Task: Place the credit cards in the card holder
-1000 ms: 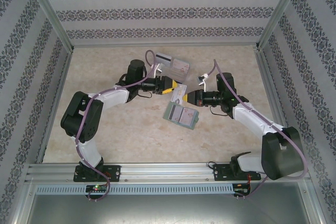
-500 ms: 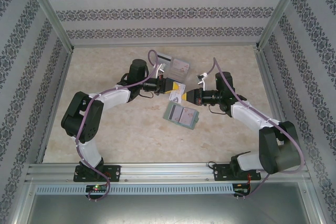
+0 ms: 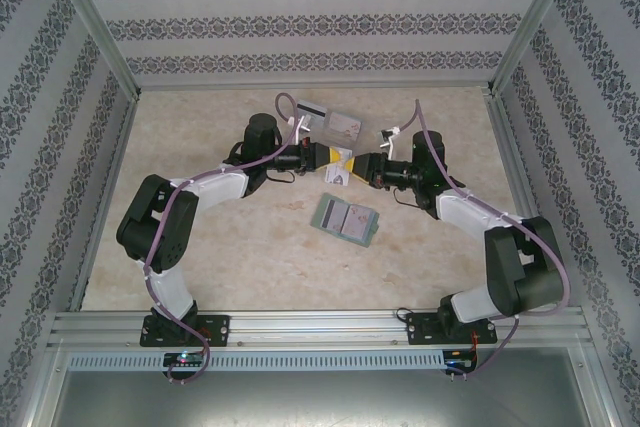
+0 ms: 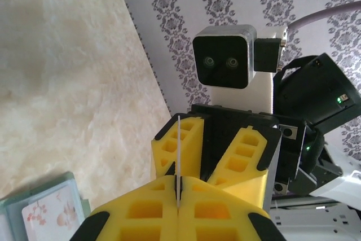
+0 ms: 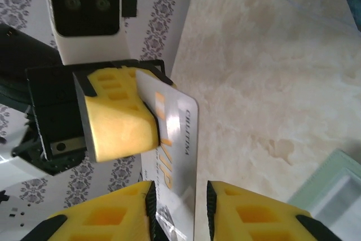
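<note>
My left gripper covers the credit card's entering edge [image 5: 148, 167], so my right gripper should take the opposite edge and my left gripper should steady the card holder [image 3: 320, 211].
A silver credit card [image 3: 343, 169] with orange lettering hangs in the air between my two grippers. My left gripper [image 3: 335, 159] is shut on it; in the left wrist view the card's thin edge [image 4: 178, 156] is pinched between the yellow fingers [image 4: 141, 213]. My right gripper [image 3: 362, 169] faces it from the right. Its jaws stand apart around the card [image 5: 177, 139], with a gap on one side. The grey-green card holder [image 3: 346, 219] lies open on the table below, pale pockets up. Two more cards, one white-grey with a black stripe [image 3: 311, 110] and one pale pink [image 3: 347, 127], lie further back.
A clear plastic tray [image 3: 335, 127] at the back holds the other cards. The card holder's corner [image 5: 333, 190] shows at the lower right of the right wrist view. Patterned walls and metal rails [image 3: 100, 77] enclose the marbled table [image 3: 220, 257].
My left gripper has shut on the card, and my right gripper, shut on it a second ago, has now opened. Both grippers have drifted slightly toward the back.
</note>
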